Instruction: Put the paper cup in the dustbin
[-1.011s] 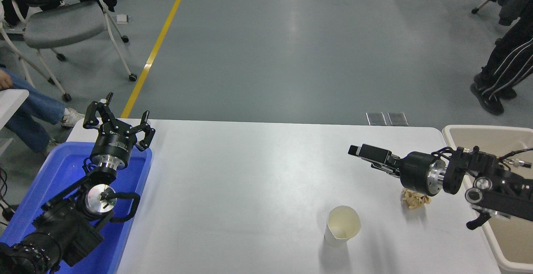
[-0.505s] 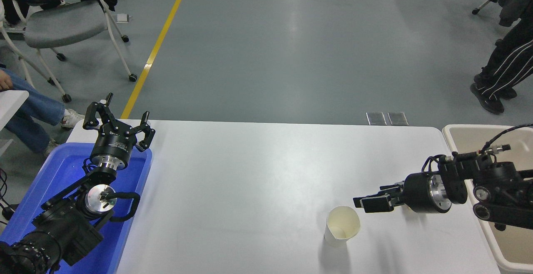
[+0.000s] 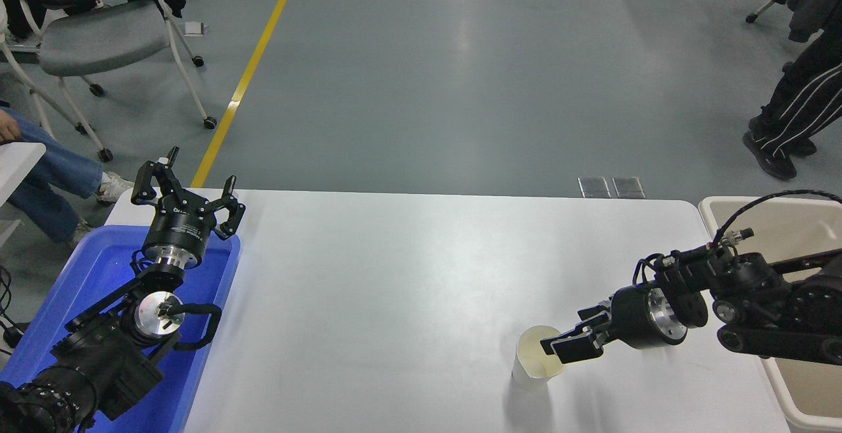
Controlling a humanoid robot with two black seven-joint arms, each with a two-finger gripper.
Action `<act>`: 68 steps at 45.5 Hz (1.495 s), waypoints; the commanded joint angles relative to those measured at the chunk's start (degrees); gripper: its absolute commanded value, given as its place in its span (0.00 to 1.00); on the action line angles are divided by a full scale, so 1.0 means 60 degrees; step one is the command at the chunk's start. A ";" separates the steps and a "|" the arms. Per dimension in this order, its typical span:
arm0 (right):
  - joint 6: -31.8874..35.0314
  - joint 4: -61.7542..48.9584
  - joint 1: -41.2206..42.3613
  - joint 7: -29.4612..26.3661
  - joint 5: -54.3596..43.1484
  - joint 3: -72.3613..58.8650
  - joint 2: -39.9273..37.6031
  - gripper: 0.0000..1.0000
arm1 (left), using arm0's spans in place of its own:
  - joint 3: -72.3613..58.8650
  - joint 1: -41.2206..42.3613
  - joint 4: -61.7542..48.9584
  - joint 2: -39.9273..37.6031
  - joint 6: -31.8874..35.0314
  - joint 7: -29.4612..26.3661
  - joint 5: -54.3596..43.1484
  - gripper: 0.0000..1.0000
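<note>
My right gripper is tilted down at one side of the cup's rim [image 3: 558, 343]. The white paper cup [image 3: 533, 363] will lean toward the gripper when I lift.
The white paper cup [image 3: 531, 364] stands upright on the white table [image 3: 408, 288], front right of centre, mouth up. My right gripper [image 3: 566, 334] reaches in from the right, tilted down. Its jaws are open at the cup's right rim, with the lower finger [image 3: 567, 349] over the cup's mouth. I cannot tell whether it touches the cup. The beige dustbin [image 3: 789, 226] stands off the table's right end, behind my right arm. My left gripper [image 3: 185, 191] is open and parked over the blue tray at the lower left.
A bright blue tray [image 3: 72, 281] sits at the table's left end under my left arm. A person's legs [image 3: 792, 114] are at the far right, a seated person's leg [image 3: 46, 170] at the far left, and a wheeled chair [image 3: 105, 38] at the top left.
My right gripper has swung down and to the left from above the table to the cup's rim. It now hides the small tan paper ball. The cup and left arm have not moved.
</note>
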 commanded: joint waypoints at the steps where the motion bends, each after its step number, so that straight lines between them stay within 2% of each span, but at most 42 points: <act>1: -0.0019 -0.0725 -0.0155 0.0008 -0.0019 -0.0154 0.0583 1.00 | 0.0000 0.0000 0.0000 0.0000 0.0000 0.0000 0.0000 1.00; 7: -0.0062 -0.1077 -0.0316 0.0037 -0.0019 -0.0154 0.0950 1.00 | 0.0000 0.0000 0.0000 0.0000 0.0000 0.0000 0.0000 1.00; 12: -0.0077 -0.1223 -0.0463 0.0490 -0.0019 -0.0154 0.1155 0.94 | 0.0000 0.0000 0.0000 0.0000 0.0000 0.0000 0.0000 1.00; 13: -0.0077 -0.1267 -0.0463 0.0578 -0.0019 -0.0154 0.1213 0.87 | 0.0000 0.0000 0.0000 0.0000 0.0000 0.0000 0.0000 1.00; 14: -0.0077 -0.1340 -0.0478 0.0681 -0.0019 -0.0169 0.1257 0.76 | 0.0000 0.0000 0.0000 0.0000 0.0000 0.0000 0.0000 1.00; 17: -0.0048 -0.1487 -0.0478 0.1003 -0.0092 -0.0256 0.1287 0.23 | 0.0000 0.0000 0.0000 0.0000 0.0000 0.0000 0.0000 1.00; 19: -0.0048 -0.1531 -0.0463 0.1223 -0.0151 -0.0359 0.1272 0.01 | 0.0000 0.0000 0.0000 0.0000 0.0000 0.0000 0.0000 1.00; 58: -0.0019 -0.1546 -0.0024 0.1414 0.0068 -0.0418 0.1053 0.00 | 0.0000 0.0000 0.0000 0.0000 0.0000 0.0000 0.0000 1.00; 61: -0.0019 -0.1415 0.0151 0.1458 0.0127 -0.0374 0.0849 0.00 | 0.0000 0.0000 0.0000 0.0000 0.0000 0.0000 0.0000 1.00; 68: 0.0142 -0.0887 0.1512 0.1517 0.0478 -0.0549 -0.0001 0.00 | 0.0000 0.0000 0.0000 0.0000 0.0000 0.0000 0.0000 1.00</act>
